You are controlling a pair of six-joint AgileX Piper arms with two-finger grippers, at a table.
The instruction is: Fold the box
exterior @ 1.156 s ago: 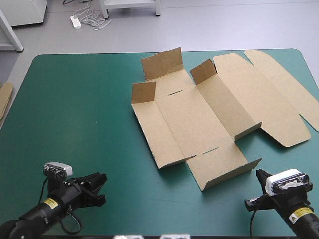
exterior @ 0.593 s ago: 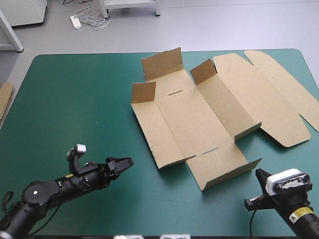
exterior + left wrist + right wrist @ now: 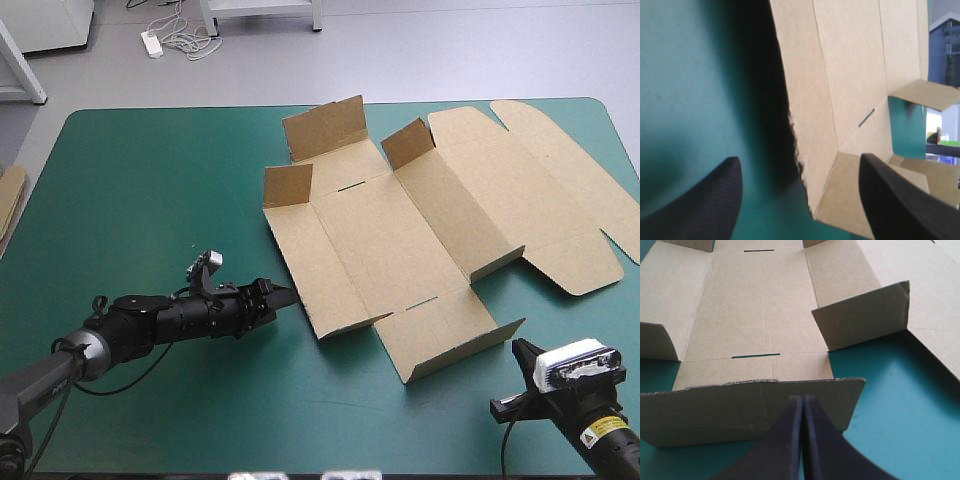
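The side panel (image 3: 314, 265) has a straight crease (image 3: 341, 258) running beside it, so it will swing up as a flat side of the box when the robot lifts the panel's edge.
The brown box (image 3: 400, 230) lies as an open cut sheet on the teal-green cover, with several small flaps raised at its far end and a long lid panel spread to the right. My left gripper (image 3: 285, 297) reaches low to the near corner of the box's left side panel. Its black fingers stand open, and the panel's ragged edge (image 3: 800, 150) lies just ahead between them without touching. My right gripper (image 3: 520, 352) rests near the table's front right, shut with nothing in it. Its tip (image 3: 802, 399) points at the box's raised near flap (image 3: 750, 410).
An edge of more brown board (image 3: 10, 200) shows at the table's left edge. The box's lid panel (image 3: 570, 190) reaches toward the table's right edge. Bare teal-green cover (image 3: 150, 190) spreads left of the box.
My left arm has swung out from the front left corner and stretched forward and right to the box's left panel, with its fingers opening on the way. The right arm and box have not moved.
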